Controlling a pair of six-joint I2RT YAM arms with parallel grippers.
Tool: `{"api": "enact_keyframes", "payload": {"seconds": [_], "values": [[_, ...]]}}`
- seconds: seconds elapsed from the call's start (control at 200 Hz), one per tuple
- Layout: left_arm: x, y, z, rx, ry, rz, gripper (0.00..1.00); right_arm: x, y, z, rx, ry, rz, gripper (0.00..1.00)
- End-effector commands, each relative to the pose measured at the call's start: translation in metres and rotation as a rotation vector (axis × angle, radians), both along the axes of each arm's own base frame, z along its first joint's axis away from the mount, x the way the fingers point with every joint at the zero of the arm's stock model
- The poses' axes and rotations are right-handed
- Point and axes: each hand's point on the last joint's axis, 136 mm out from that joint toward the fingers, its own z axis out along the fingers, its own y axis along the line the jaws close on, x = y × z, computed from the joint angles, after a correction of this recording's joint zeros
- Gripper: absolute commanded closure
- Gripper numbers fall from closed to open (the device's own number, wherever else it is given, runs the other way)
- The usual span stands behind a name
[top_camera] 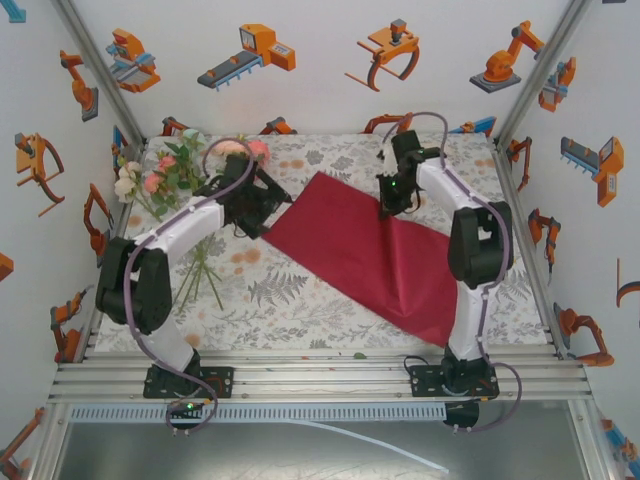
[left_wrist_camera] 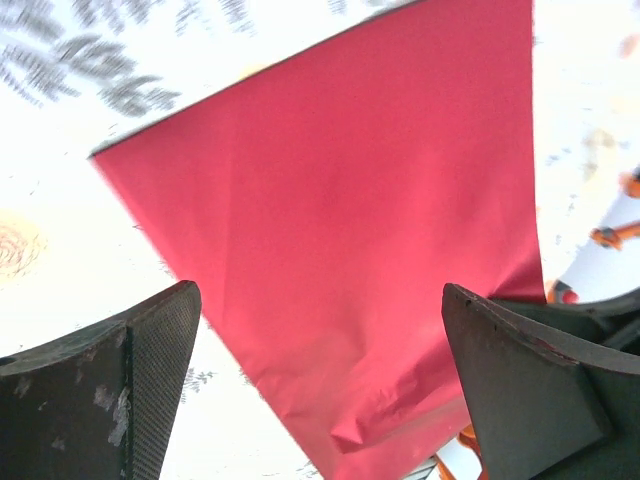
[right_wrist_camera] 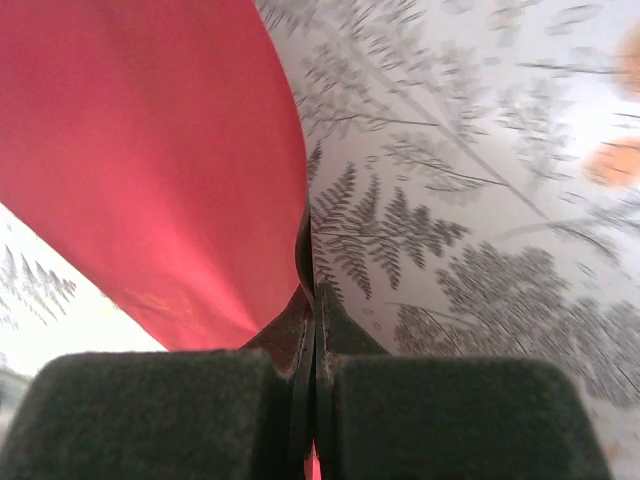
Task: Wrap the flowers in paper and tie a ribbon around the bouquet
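The dark red paper (top_camera: 345, 242) is lying crooked, my right gripper on its far edge. Next, my left gripper should grab the paper's edge (top_camera: 345, 185) too and help turn it.
The dark red paper (top_camera: 370, 255) lies flat and diagonal across the middle of the table. My right gripper (top_camera: 392, 205) is at its far edge, shut on the paper's edge (right_wrist_camera: 150, 170), which rises pinched between the closed jaws (right_wrist_camera: 312, 280). Open at the paper's left corner, my left gripper (top_camera: 262, 205) has its fingers spread wide above the red sheet (left_wrist_camera: 350, 220), with nothing between them (left_wrist_camera: 320, 300). The flowers (top_camera: 165, 175), pink, peach and cream roses, lie at the table's far left, their stems (top_camera: 205, 275) running towards the front. A thin white strip (top_camera: 370, 445), possibly the ribbon, lies below the table's front edge.
The table (top_camera: 300, 300) carries a printed grey leaf-and-orange-dot cloth. Walls with orange robot pictures close in the left, back and right sides. An aluminium rail (top_camera: 320, 375) runs along the front, with both arm bases on it.
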Motion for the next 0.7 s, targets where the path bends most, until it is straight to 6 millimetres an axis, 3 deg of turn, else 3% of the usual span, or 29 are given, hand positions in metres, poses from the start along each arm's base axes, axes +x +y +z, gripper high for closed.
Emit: {"api": "enact_keyframes", "payload": {"seconds": [0.0, 0.045, 0.115, 0.19, 0.29, 0.456, 0.696], "values": [[-0.002, -0.008, 0.050, -0.009, -0.129, -0.110, 0.01, 0.026, -0.036, 0.086, -0.081, -0.253, -0.241, 1.00], [-0.005, -0.014, 0.056, -0.063, -0.119, -0.107, 0.01, 0.026, -0.034, 0.104, -0.088, -0.324, -0.234, 1.00], [-0.006, -0.020, 0.064, -0.140, -0.097, -0.071, 0.02, 0.019, -0.013, 0.126, -0.091, -0.434, -0.123, 1.00], [-0.004, -0.026, 0.073, -0.201, -0.099, -0.030, 0.02, 0.007, 0.012, 0.136, -0.170, -0.538, 0.013, 1.00], [0.001, -0.038, 0.076, -0.271, -0.090, -0.001, 0.03, -0.007, 0.041, 0.124, -0.208, -0.627, 0.120, 1.00], [0.009, -0.070, 0.078, -0.368, -0.061, -0.061, 0.10, -0.023, 0.077, 0.100, -0.195, -0.630, 0.247, 1.00], [0.024, -0.079, 0.066, -0.442, -0.059, -0.010, 0.20, -0.028, 0.093, 0.092, -0.150, -0.631, 0.282, 1.00]]}}
